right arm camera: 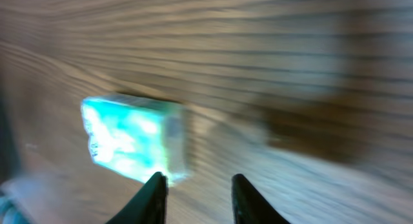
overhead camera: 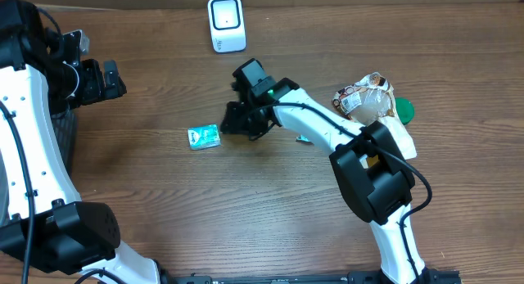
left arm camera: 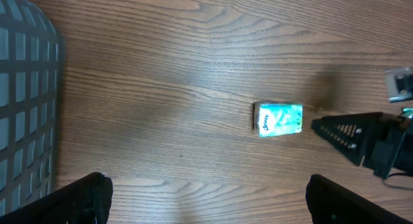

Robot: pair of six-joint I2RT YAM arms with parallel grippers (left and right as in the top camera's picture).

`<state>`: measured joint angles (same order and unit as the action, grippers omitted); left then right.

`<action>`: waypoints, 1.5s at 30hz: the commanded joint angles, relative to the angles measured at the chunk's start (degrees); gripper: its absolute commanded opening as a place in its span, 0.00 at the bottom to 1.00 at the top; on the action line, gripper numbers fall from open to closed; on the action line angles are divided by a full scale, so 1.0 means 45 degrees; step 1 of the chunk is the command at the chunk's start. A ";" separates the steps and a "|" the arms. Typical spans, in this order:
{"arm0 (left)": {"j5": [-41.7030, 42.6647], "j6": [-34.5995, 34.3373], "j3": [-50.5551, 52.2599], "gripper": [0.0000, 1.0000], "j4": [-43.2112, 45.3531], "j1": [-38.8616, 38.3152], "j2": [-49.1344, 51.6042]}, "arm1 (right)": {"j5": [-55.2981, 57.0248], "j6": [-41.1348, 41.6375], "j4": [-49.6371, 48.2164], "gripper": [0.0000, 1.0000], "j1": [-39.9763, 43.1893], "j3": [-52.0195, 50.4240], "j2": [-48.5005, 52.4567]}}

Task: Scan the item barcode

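I should open my right gripper's fingers wider and move them over the pack's near end [overhead camera: 215, 135] to grasp the pack, because the fingers are nearly closed and the tissue pack [overhead camera: 203, 137] lies beside them.
The item, a small green-and-white tissue pack [overhead camera: 204, 136], lies flat on the wooden table. In the left wrist view the tissue pack [left arm camera: 279, 119] sits right of centre. My right gripper [overhead camera: 232, 120] hovers just to its right, fingers pointing at it. In the blurred right wrist view the tissue pack [right arm camera: 132, 139] lies ahead and to the left of my right gripper [right arm camera: 197, 185]. Its jaws stand slightly apart with only table between them. My left gripper [overhead camera: 105, 79] hangs wide open at the far left, away from the pack. A white scanner [overhead camera: 226, 24] stands at the back.
A dark mesh basket [left arm camera: 26, 88] sits at the table's left edge below my left arm. A brown printed bag [overhead camera: 367, 98] and a green round thing [overhead camera: 404, 110] lie at the right beside the right arm.
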<state>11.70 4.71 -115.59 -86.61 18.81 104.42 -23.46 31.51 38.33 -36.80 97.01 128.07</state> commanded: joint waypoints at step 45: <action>-0.0029 0.0199 -0.0063 1.00 0.0024 0.0053 -0.0049 | 0.1180 0.1792 -0.0097 0.04 -0.1083 -0.0583 0.0743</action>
<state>11.70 4.71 -115.59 -86.59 18.81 104.42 -17.45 42.15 34.59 -42.96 96.05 130.76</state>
